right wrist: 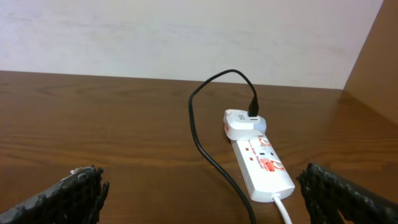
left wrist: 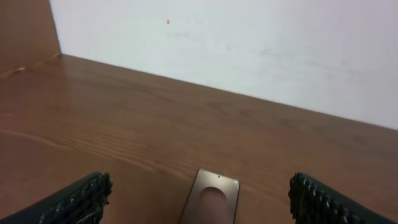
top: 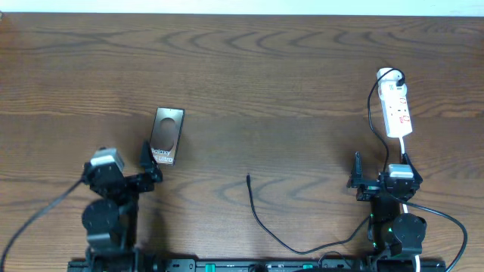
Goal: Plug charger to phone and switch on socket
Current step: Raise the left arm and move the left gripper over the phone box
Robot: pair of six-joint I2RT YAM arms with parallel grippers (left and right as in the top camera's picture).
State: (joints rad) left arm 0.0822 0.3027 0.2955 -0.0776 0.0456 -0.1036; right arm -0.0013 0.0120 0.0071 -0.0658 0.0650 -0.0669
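The flat phone's lettered end (top: 161,156) takes the charger, and my left gripper is pointing level at it, so next I rise clear and come down over the phone's far half (top: 169,122).
The phone (top: 166,136) lies flat on the table at left, lettered end toward me; it also shows in the left wrist view (left wrist: 211,198) between the fingers. My left gripper (top: 150,162) is open just below the phone, touching nothing. The charger cable (top: 265,223) runs across the front of the table; its loose plug tip (top: 249,179) lies at centre. The white socket strip (top: 397,109) lies at right with a white adapter (right wrist: 241,123) plugged in at its far end, the black cable (right wrist: 202,146) coming from it. My right gripper (top: 382,170) is open just below the strip (right wrist: 264,165).
The strip's white cord (right wrist: 283,210) runs toward the right arm. A pale wall (right wrist: 186,37) stands behind the table's far edge. Thick black robot cables (top: 34,219) trail at the front left and right.
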